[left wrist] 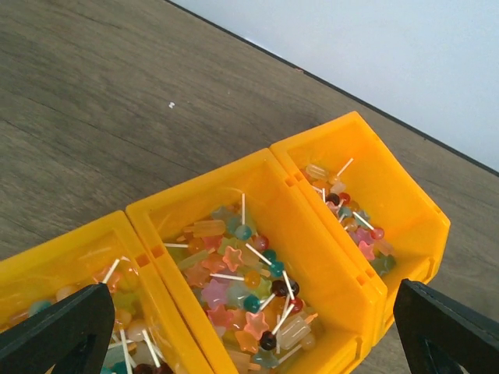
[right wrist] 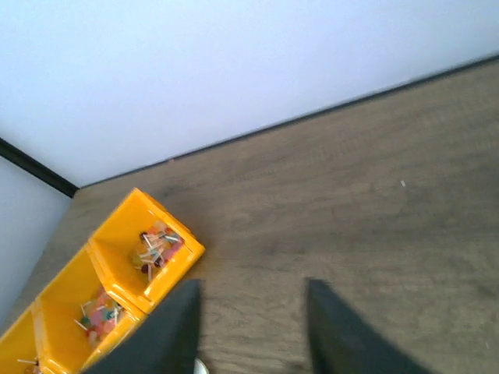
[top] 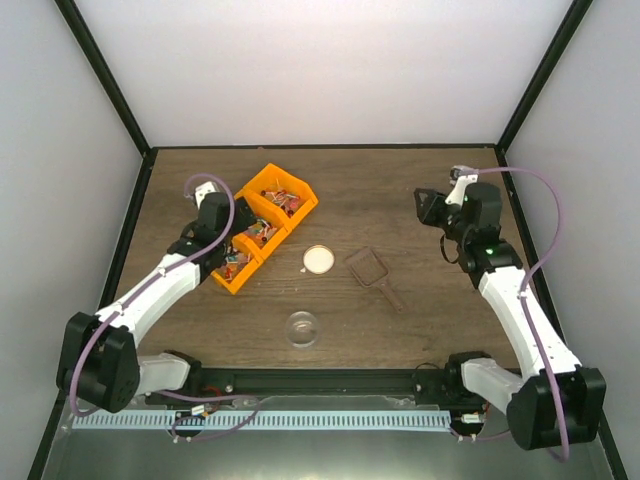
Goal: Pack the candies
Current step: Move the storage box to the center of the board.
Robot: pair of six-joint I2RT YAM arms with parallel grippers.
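The orange bin [top: 274,227] sits at a slant to the back edge of the table, so my left gripper should pinch the divider [left wrist: 167,294] next to the middle compartment and turn the bin straight before packing.
The candies [left wrist: 248,287] are small star, ball and stick sweets in mixed colours, filling three compartments of an orange bin [top: 296,190]. They also show in the top view [top: 262,232] and the right wrist view [right wrist: 156,248]. My left gripper [top: 232,248] hovers over the bin's middle. In its wrist view it [left wrist: 249,343] is open and empty, with fingers [left wrist: 58,331] spread wide over the middle compartment. My right gripper [top: 428,205] is raised at the far right, well away from the bin. In its wrist view it [right wrist: 249,343] is open and empty.
A round cream lid [top: 318,260] lies mid-table. A brown scoop [top: 372,270] lies just right of it. A clear round container [top: 302,328] stands nearer the front edge. Grey walls enclose the wooden table [top: 400,190] on three sides.
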